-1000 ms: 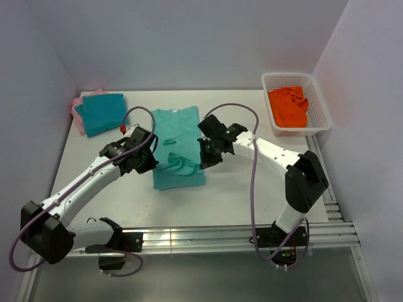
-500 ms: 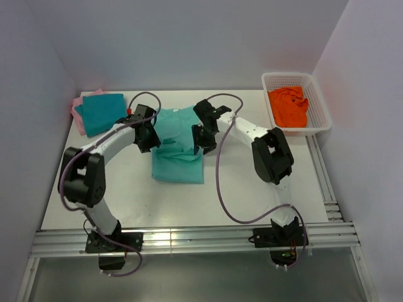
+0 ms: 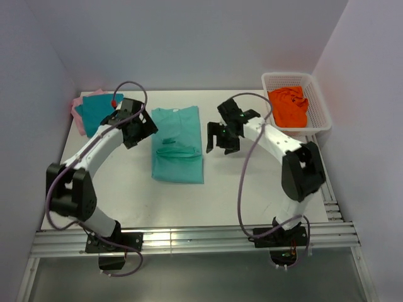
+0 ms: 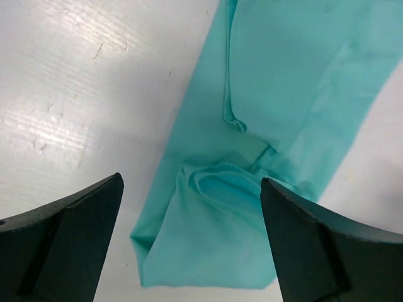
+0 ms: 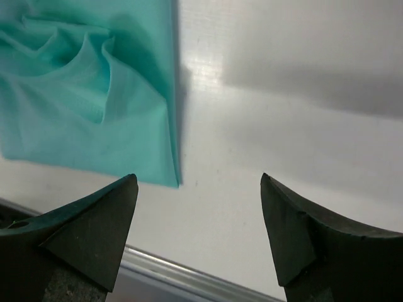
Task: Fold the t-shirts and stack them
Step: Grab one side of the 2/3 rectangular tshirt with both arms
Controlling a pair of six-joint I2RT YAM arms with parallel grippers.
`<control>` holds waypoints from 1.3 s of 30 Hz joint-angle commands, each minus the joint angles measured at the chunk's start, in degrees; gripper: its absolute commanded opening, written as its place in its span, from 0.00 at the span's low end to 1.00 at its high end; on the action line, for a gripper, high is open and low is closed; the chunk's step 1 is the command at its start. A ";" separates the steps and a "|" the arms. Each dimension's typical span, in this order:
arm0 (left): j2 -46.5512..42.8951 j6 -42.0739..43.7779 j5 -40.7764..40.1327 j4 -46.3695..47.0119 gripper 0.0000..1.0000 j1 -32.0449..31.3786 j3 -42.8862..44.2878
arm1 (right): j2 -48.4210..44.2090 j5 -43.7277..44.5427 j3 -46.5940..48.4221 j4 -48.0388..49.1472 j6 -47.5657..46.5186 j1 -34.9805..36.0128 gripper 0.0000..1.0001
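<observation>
The mint-green t-shirt bunches across its middle (image 3: pixel 178 151), so my left gripper and my right gripper should take its near corners (image 3: pixel 201 182) and pull the crease out before folding.
The light mint-green t-shirt (image 3: pixel 177 146) lies mid-table as a long folded rectangle with a bunched crease across its middle. It also fills the left wrist view (image 4: pixel 283 75) and the upper left of the right wrist view (image 5: pixel 75 94). A darker teal t-shirt (image 3: pixel 99 111) lies folded at the back left on top of a pink t-shirt (image 3: pixel 77 104). My left gripper (image 3: pixel 140 129) (image 4: pixel 190 180) hangs open just left of the mint shirt, holding nothing. To the shirt's right, my right gripper (image 3: pixel 220 139) (image 5: pixel 198 177) is open over bare table.
A white basket (image 3: pixel 318 100) at the back right holds an orange cloth (image 3: pixel 288 106). Aluminium rails (image 3: pixel 189 239) run along the table's near edge. Walls close in the left, back and right sides.
Both grippers opened and let go of the mint shirt, then drew apart to either side of it. The shirt's near half still lies spread toward the near edge.
</observation>
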 commanded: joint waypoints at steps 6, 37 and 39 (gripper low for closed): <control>-21.34 -8.09 3.47 4.10 0.90 -1.21 -26.07 | -18.74 -9.11 -25.13 15.69 7.28 0.97 0.84; -22.58 -16.35 9.01 18.08 0.70 -8.06 -42.28 | -2.58 -11.75 -25.16 27.48 10.81 4.13 0.77; -22.41 -16.70 9.36 19.04 0.68 -8.86 -43.68 | -2.22 -12.28 -25.86 28.27 11.51 4.31 0.77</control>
